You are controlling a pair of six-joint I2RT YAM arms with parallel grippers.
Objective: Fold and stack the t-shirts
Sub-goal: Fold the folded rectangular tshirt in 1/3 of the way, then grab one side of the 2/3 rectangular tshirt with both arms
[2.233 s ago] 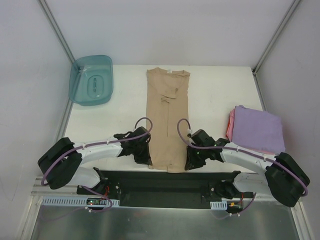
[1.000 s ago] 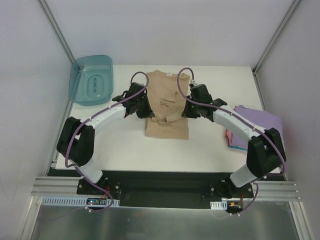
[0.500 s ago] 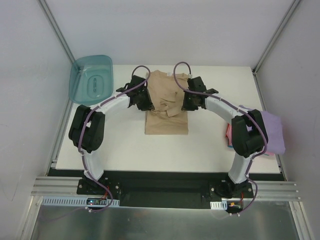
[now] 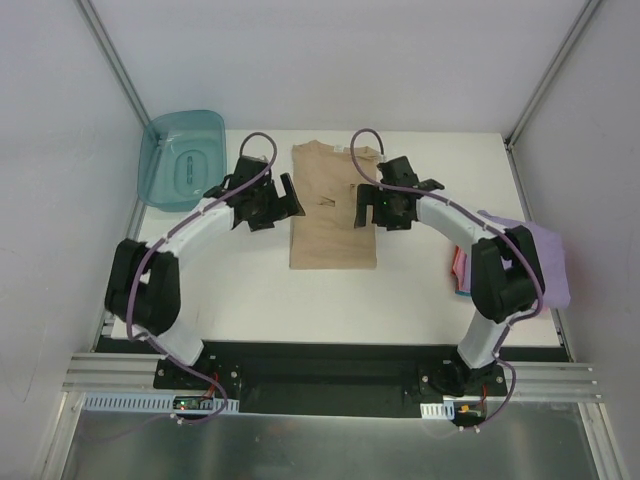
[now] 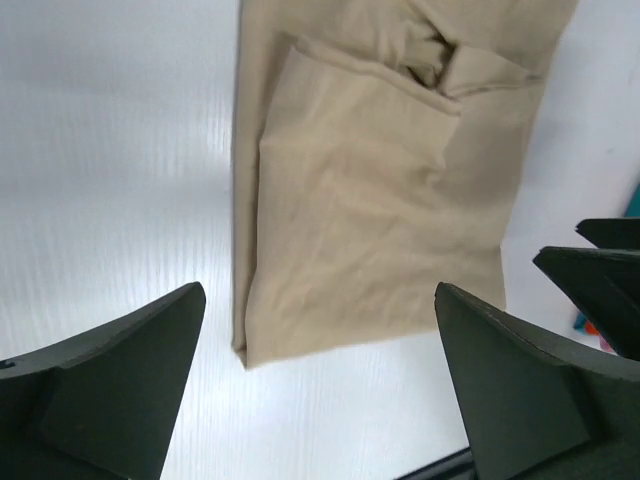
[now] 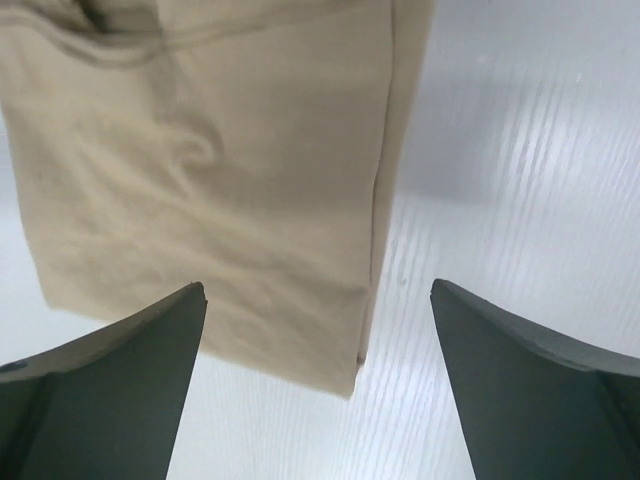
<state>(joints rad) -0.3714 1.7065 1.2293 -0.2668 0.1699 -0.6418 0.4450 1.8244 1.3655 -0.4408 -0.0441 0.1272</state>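
I expect both layers of the tan t-shirt to fold over together when I lift it, because the under layer is peeking out by the t-shirt's near corner.
A tan t-shirt lies flat at the table's middle, folded into a tall rectangle; it also shows in the left wrist view and the right wrist view. My left gripper hovers open just off its left edge, nothing between the fingers. At the shirt's right edge my right gripper stands open and empty too, its fingers spread about halfway along that edge. A folded lavender t-shirt lies on a pink one at the right edge, partly behind the right arm.
A teal translucent tub sits at the back left corner. Bare white table stretches in front of the tan shirt. Grey walls close in the left, right and far sides.
Both grippers carried the shirt's near end to the shirt's middle, then opened and let it go. The left gripper has drawn off to the left; the shirt now lies doubled over.
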